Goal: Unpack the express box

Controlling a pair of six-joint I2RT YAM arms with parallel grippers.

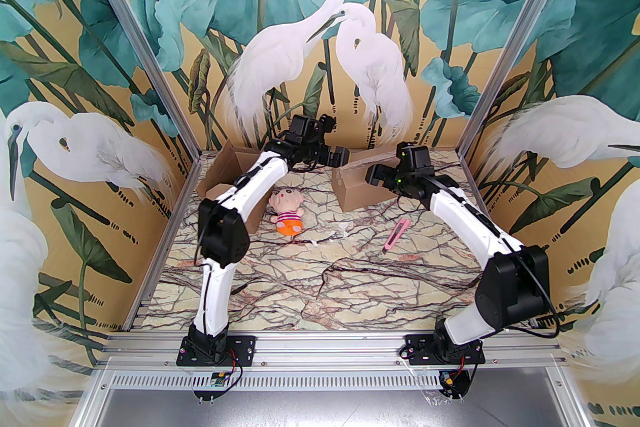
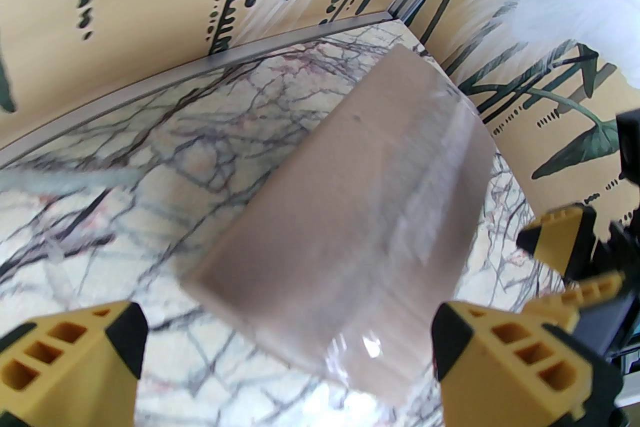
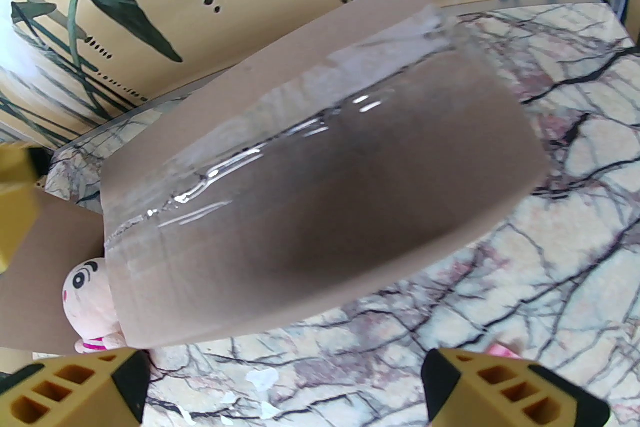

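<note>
The clear tape runs from left to right along the top of the express box, so my left gripper and right gripper should turn the box end-on to the front before the cut.
The express box is a closed brown carton with clear tape along its top, standing at the back centre-right of the marble table. My left gripper hovers at the box's back left corner and stands open. In the left wrist view the taped box lies just beyond the spread yellow fingers. My right gripper is open at the box's right end. From the right wrist the box sits ahead of the gripper, with nothing between its fingers.
A second carton stands opened at the back left, under the left arm. A pink plush doll in a striped shirt lies beside it. A pink utility knife rests right of centre. Bits of torn tape litter the middle.
</note>
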